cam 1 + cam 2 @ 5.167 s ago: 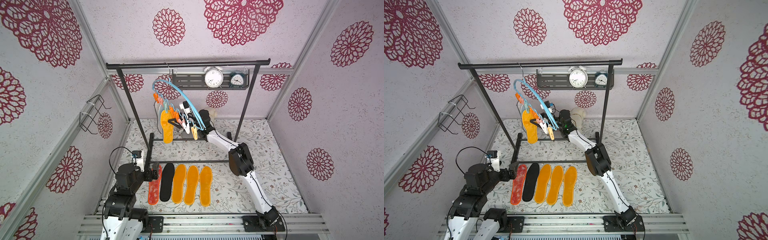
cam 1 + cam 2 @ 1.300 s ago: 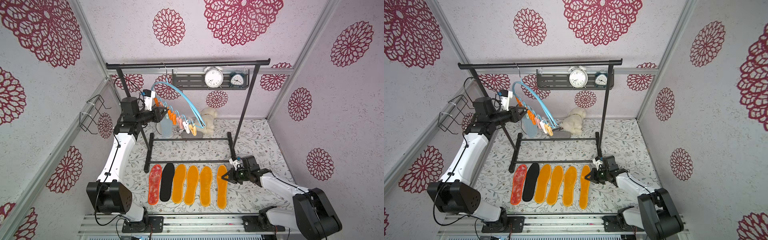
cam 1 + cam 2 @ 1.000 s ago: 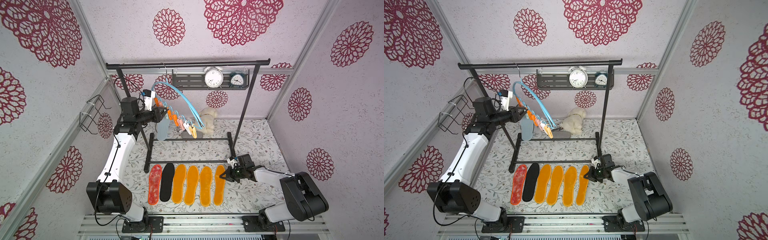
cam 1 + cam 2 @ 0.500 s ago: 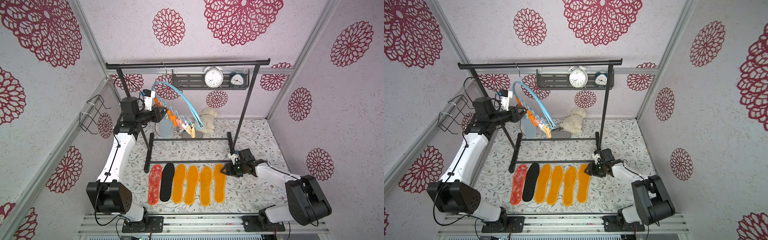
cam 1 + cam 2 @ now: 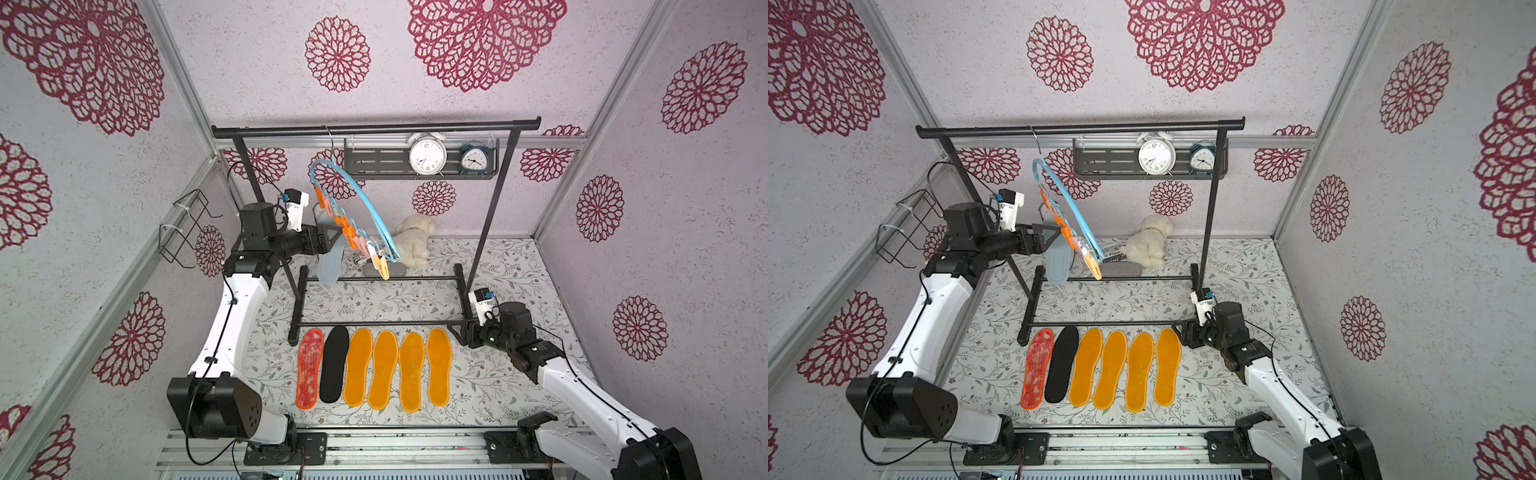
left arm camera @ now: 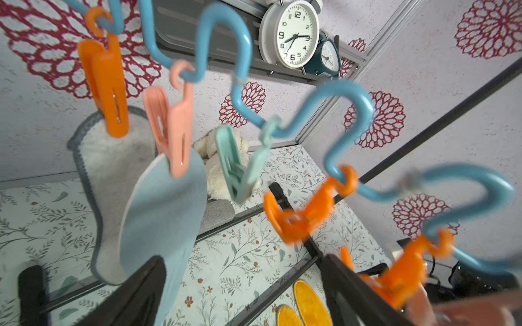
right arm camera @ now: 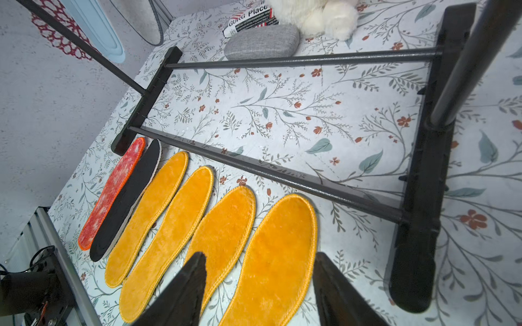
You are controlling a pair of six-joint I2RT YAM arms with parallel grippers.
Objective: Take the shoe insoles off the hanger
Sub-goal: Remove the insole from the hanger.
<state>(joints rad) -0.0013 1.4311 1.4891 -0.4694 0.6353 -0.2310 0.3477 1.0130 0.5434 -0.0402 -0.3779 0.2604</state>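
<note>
My right gripper needs to hold the blue insole's edge [image 5: 338, 261] before my left gripper opens the pink peg, because the hanger [image 5: 365, 205] is hanging crooked to the rack bar.
The light-blue hanger [image 5: 365, 203] hangs by its hook from the rack bar, with its row of pegs [image 6: 172, 127]. Two shoe insoles stay clipped: a pale blue one [image 6: 163, 214] on a pink peg and a white fuzzy, grey-edged one [image 6: 113, 175] on an orange peg. My left gripper [image 5: 332, 239] is open beside the blue insole's lower part, holding nothing. On the floor lie a red insole [image 5: 309, 368], a black one [image 5: 336, 363] and several orange ones [image 5: 384, 368]. My right gripper [image 7: 258, 256] is open over the end of the rightmost orange insole [image 7: 271, 254].
The black garment rack [image 5: 374, 126] stands over the floor, its base bars [image 7: 282, 176] just behind the insole row. A shelf holds two clocks [image 5: 427, 156]. A plush toy [image 5: 411, 241] and a grey pouch [image 5: 395, 271] lie at the back. A wire basket [image 5: 187, 228] juts from the left wall.
My right gripper laid an orange insole at the right end of the row, opened and drew back. My left gripper, raised to the hanger, went from shut to open.
</note>
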